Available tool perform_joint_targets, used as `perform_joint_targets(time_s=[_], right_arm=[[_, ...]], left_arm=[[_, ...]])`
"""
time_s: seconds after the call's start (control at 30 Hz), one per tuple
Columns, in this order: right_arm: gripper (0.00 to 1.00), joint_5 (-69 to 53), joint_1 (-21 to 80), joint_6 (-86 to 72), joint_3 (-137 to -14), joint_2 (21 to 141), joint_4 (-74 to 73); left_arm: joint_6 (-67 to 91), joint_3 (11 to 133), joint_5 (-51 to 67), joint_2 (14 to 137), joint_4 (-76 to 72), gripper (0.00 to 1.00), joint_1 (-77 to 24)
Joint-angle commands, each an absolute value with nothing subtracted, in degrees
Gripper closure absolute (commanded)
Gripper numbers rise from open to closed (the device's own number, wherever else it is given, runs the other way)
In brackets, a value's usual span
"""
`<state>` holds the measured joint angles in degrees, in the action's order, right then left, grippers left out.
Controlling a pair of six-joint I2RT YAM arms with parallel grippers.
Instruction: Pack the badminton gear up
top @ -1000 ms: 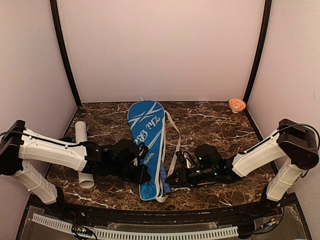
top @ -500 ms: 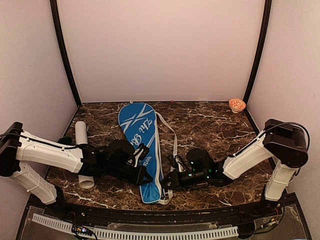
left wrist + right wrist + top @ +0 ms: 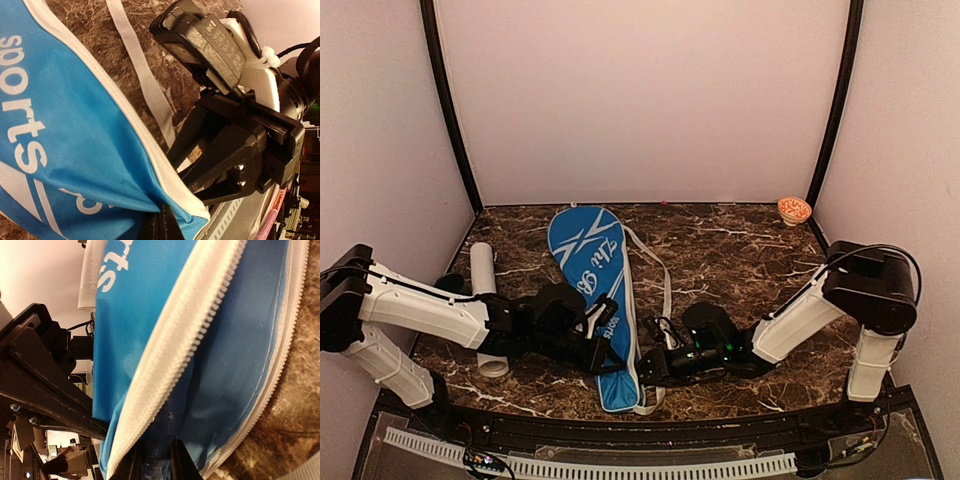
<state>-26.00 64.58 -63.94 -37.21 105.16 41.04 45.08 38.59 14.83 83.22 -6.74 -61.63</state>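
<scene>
My gripper should swing the cover until the wide end [image 3: 587,228] lies by my right gripper, because the cover's opening [image 3: 220,365] is wide open and the cover's wide end lies far back.
The blue racket cover [image 3: 588,290] with white lettering lies lengthwise on the marble table, its wide end at the back. My left gripper [image 3: 607,343] is shut on the cover's upper fabric [image 3: 75,140] near the narrow end, with its fingers [image 3: 167,226] pinching the cloth by the white hem. From the right, my right gripper [image 3: 652,364] is at the cover's unzipped mouth, shut on a dark blue racket handle [image 3: 163,445] that runs in under the white zip [image 3: 200,330]. The long white tube [image 3: 485,310] lies behind my left arm. No shuttlecocks are in view.
The cover's white strap [image 3: 665,285] trails on the table to its right. A small orange-patterned bowl [image 3: 794,209] stands in the back right corner. A small black cup [image 3: 448,283] sits left of the tube. The table's front edge lies just below both grippers.
The cover has swung and slid to the left, its wide end most of all. My right gripper moved left with it, and has come closer to the narrow end.
</scene>
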Motion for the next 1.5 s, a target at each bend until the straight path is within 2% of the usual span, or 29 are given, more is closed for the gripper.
perform_joint_targets(time_s=[0.0,0.13,0.27,0.3,0.4,0.5,0.67,0.7,0.87,0.93,1.17,1.47], right_arm=[[0.96,-30.15,65.53,-65.65,-40.56,110.40,53.66],[0.82,-29.31,65.14,-65.19,-39.13,109.22,52.80],[0.78,-24.78,64.95,-58.74,-38.75,104.18,40.56],[0.75,-23.71,64.95,-57.64,-38.86,103.32,37.84],[0.70,-22.07,64.91,-54.83,-39.22,101.41,32.46],[0.69,-21.19,64.73,-52.99,-39.41,100.22,28.65],[0.58,-20.73,64.33,-50.96,-39.24,98.82,24.20],[0.60,-20.33,64.18,-50.34,-39.28,98.44,23.10],[0.84,-19.52,63.69,-48.58,-39.07,96.77,20.57],[0.88,-20.67,63.69,-48.66,-39.03,97.37,21.13],[0.90,-24.60,63.79,-50.61,-39.26,102.21,28.12],[0.95,-27.49,64.72,-51.90,-42.01,109.16,32.61]], left_arm=[[44.56,38.52,19.43,83.88,-13.72,1.00,-61.75],[45.00,37.20,20.29,83.82,-13.64,1.00,-60.57],[44.26,36.47,18.99,82.70,-11.17,1.00,-60.03],[43.64,36.66,18.44,82.42,-10.03,0.98,-60.03],[42.04,37.48,16.36,81.58,-6.23,0.78,-60.03],[41.61,37.36,14.61,80.33,-4.01,0.64,-60.03],[41.07,36.96,14.07,79.11,-3.41,0.57,-60.03],[40.98,37.00,14.06,79.08,-3.39,0.57,-60.03],[41.48,36.39,13.85,78.24,-3.75,0.57,-59.96],[42.18,35.74,13.17,77.04,-3.62,0.57,-59.90],[45.60,32.35,9.86,74.67,-1.61,0.47,-57.40],[44.69,32.26,10.73,79.75,-4.57,0.48,-48.70]])
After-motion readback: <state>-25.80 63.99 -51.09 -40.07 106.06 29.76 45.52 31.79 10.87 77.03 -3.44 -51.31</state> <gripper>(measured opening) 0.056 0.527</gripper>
